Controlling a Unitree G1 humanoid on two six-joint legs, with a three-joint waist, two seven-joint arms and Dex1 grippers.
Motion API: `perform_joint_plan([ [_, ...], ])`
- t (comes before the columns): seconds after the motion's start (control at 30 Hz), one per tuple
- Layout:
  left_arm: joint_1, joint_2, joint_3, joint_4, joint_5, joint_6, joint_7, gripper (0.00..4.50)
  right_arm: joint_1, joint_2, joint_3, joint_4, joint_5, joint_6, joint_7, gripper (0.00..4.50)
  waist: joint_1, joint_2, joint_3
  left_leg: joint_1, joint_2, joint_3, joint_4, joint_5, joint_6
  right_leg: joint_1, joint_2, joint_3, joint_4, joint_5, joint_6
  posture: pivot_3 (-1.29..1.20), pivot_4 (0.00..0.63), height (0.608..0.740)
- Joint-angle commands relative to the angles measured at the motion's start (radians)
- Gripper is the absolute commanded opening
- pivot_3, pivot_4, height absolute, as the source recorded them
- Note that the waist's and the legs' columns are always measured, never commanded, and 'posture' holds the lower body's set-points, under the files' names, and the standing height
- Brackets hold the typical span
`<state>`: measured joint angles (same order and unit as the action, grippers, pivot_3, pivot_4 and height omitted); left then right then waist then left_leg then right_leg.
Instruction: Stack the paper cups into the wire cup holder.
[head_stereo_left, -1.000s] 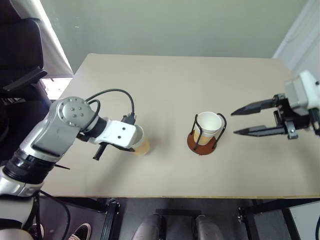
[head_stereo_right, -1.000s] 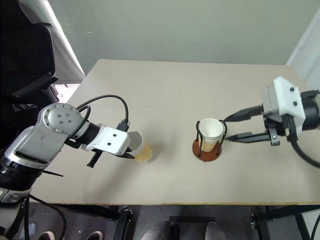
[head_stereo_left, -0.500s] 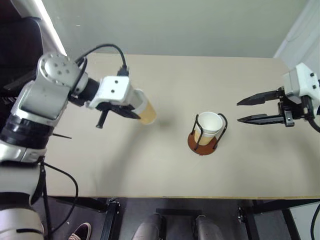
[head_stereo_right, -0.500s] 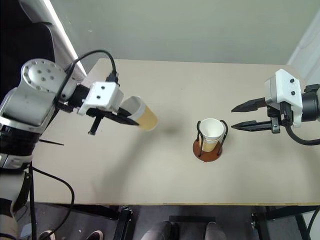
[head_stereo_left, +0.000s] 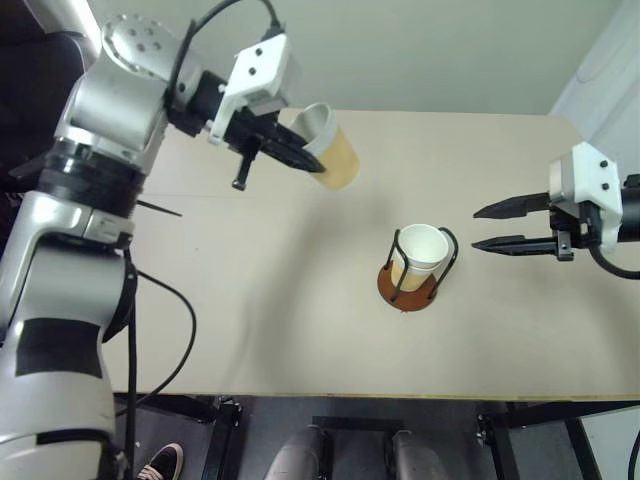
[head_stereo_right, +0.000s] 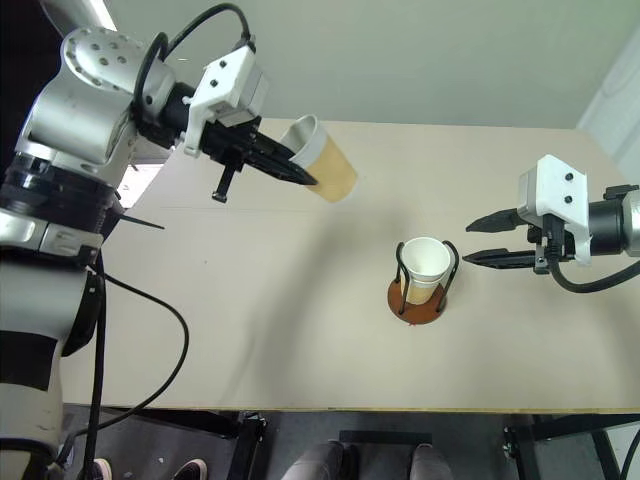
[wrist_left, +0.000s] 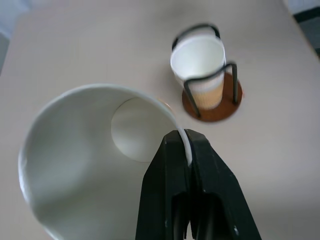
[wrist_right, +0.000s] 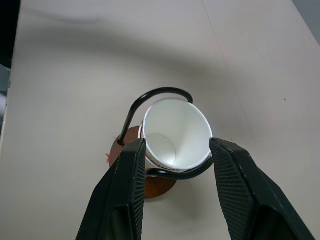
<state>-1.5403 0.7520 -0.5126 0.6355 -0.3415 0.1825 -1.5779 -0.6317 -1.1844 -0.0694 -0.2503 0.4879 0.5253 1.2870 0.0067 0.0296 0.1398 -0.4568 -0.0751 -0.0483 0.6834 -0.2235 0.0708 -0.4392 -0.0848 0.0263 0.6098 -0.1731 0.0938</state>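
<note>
The robot's left gripper carries on to the opening of the cup in the holder (head_stereo_left: 423, 244), which is free, and lets go inside, as the tan cup's bottom (head_stereo_left: 344, 182) faces down.
My left gripper (head_stereo_left: 308, 163) is shut on the rim of a tan paper cup (head_stereo_left: 333, 152) and holds it tilted, high above the table's far left-centre. In the left wrist view, the fingertips (wrist_left: 185, 146) pinch the cup's (wrist_left: 85, 165) white rim. The wire cup holder (head_stereo_left: 399, 297) stands on its reddish-brown base right of centre, with another paper cup (head_stereo_left: 421, 248) upright inside it. My right gripper (head_stereo_left: 478, 228) hovers open just right of the holder and points at it. In the right wrist view, its two fingers frame the holder's wire loop (wrist_right: 160, 92) and the cup (wrist_right: 175, 130).
The tan table (head_stereo_left: 250, 330) runs to a front edge near me. A dark chair (head_stereo_left: 30, 110) stands off the table's left side, and a white curtain (head_stereo_left: 610, 80) hangs at the far right.
My left arm has lifted the cup off the table and carried it up and to the right, toward the holder. The right gripper has drawn back slightly and stays open.
</note>
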Motion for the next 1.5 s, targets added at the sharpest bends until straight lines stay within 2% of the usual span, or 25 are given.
perform_joint_plan([
  [0.03, -0.077, -0.041, -0.027, 0.071, -0.018, -0.041, -0.037, 0.02, 0.008, -0.019, -0.055, -0.019, -0.01, -0.023, -0.009, 2.0, 0.002, 0.0, 0.0, 0.0, 0.0, 0.0, 0.0, 0.0, 0.0, 0.0, 0.0, 0.0, 0.0, 0.0, 0.0, 0.0, 0.15, 0.74],
  [0.43, -0.189, -0.227, -0.11, 0.245, -0.055, -0.139, -0.037, 0.02, 0.076, -0.038, -0.135, -0.064, -0.009, -0.004, -0.052, 2.0, 0.014, 0.0, 0.001, -0.005, 0.0, 0.002, 0.002, -0.001, 0.003, -0.003, -0.002, 0.0, 0.0, -0.002, 0.004, 0.0, 0.15, 0.74],
  [0.9, -0.184, -0.384, -0.176, 0.336, -0.063, -0.235, -0.037, 0.02, 0.191, -0.049, -0.261, -0.187, 0.027, 0.086, -0.111, 2.0, 0.025, -0.001, 0.001, -0.01, 0.0, 0.004, 0.013, -0.005, 0.007, -0.003, -0.002, -0.001, 0.001, -0.002, 0.008, 0.0, 0.15, 0.74],
  [1.2, -0.176, -0.433, -0.204, 0.367, -0.043, -0.278, -0.037, 0.02, 0.231, -0.05, -0.294, -0.236, 0.052, 0.129, -0.142, 2.0, 0.026, -0.001, 0.001, -0.012, 0.0, 0.006, 0.021, -0.007, 0.01, -0.002, -0.002, 0.001, 0.002, -0.001, 0.012, 0.0, 0.15, 0.74],
  [1.5, -0.168, -0.44, -0.224, 0.36, -0.05, -0.284, -0.037, 0.02, 0.291, -0.105, -0.365, -0.161, 0.016, 0.114, -0.114, 2.0, 0.03, -0.001, 0.001, -0.013, 0.0, 0.007, 0.022, -0.007, 0.011, -0.002, -0.002, 0.001, 0.001, 0.0, 0.013, 0.0, 0.15, 0.74],
])
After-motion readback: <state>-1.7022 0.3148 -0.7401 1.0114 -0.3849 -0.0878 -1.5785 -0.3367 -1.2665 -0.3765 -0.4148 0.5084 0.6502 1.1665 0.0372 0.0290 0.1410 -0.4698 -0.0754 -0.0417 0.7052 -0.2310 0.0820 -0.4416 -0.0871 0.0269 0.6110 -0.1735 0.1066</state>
